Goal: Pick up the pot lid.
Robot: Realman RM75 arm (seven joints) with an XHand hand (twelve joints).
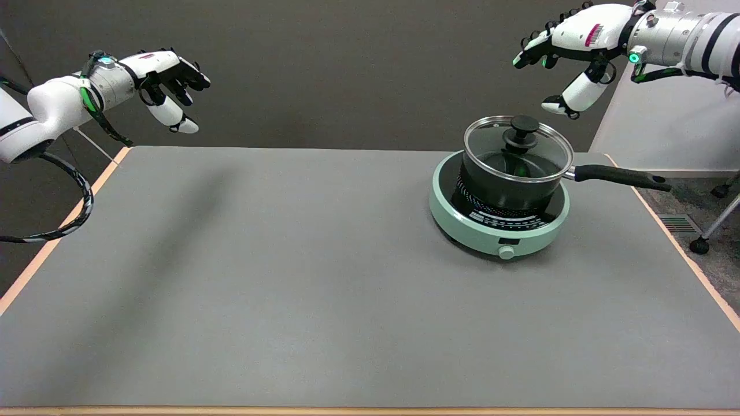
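Observation:
The metal rim [524, 179] lies over the saucepan's edge, so the pot lid [491, 144] will come off and the saucepan will stay standing when I lift the lid's knob.
A glass pot lid [520, 151] with a metal rim and a black knob [523, 126] sits on a black saucepan [511, 188]. The saucepan stands on a round mint-green induction cooker [497, 231] at the table's right side. Its black handle [621, 176] points right. My right hand [569, 55] hovers in the air above and slightly right of the lid, fingers spread and empty, thumb hanging down. It is well clear of the knob.
The grey table [289, 277] has an orange edge strip. The idle left hand [165, 78] hangs in the air at the upper left. Beyond the table's right edge are a white surface [670, 127] and chair castors [699, 245] on the floor.

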